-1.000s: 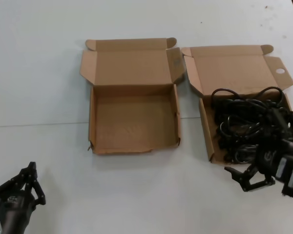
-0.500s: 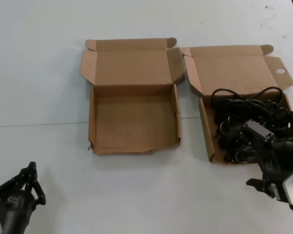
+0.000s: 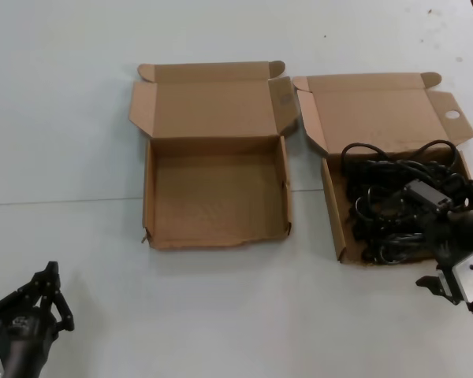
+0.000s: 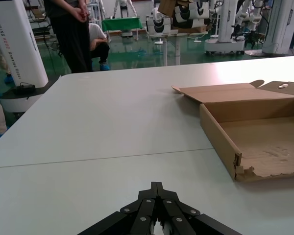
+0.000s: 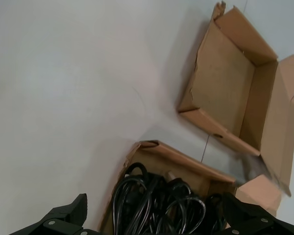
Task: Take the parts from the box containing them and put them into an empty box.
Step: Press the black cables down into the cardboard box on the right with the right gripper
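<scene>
The black power cord's loops (image 3: 395, 249) are gathered side (image 5: 133, 201) by side, so the cord should come away from the pile as one bundle when the robot lifts it.
Several black power cords (image 3: 386, 206) lie tangled in the right cardboard box (image 3: 378, 110), whose lid tab has a round hole (image 3: 452, 114). To its left stands the empty box (image 3: 217, 197) with a ragged front wall, lid folded back. My right gripper (image 3: 449, 287) hovers at the near right corner of the cord box, open wide. In the right wrist view the cords (image 5: 137, 196) sit between the spread fingers (image 5: 68, 215), apart from them, with the empty box (image 5: 225, 83) beyond. My left gripper (image 3: 51, 276) rests shut at the table's near left, holding nothing (image 4: 157, 186).
Both boxes stand on a white table (image 3: 79, 142) with a thin seam line (image 3: 63, 202) across it. The left wrist view shows the empty box's side wall (image 4: 220, 137), and standing people (image 4: 71, 34) and machines beyond the table's far edge.
My right gripper has swung from in front of the cord box to its near right corner, the arm off to the right. The left arm has not moved.
</scene>
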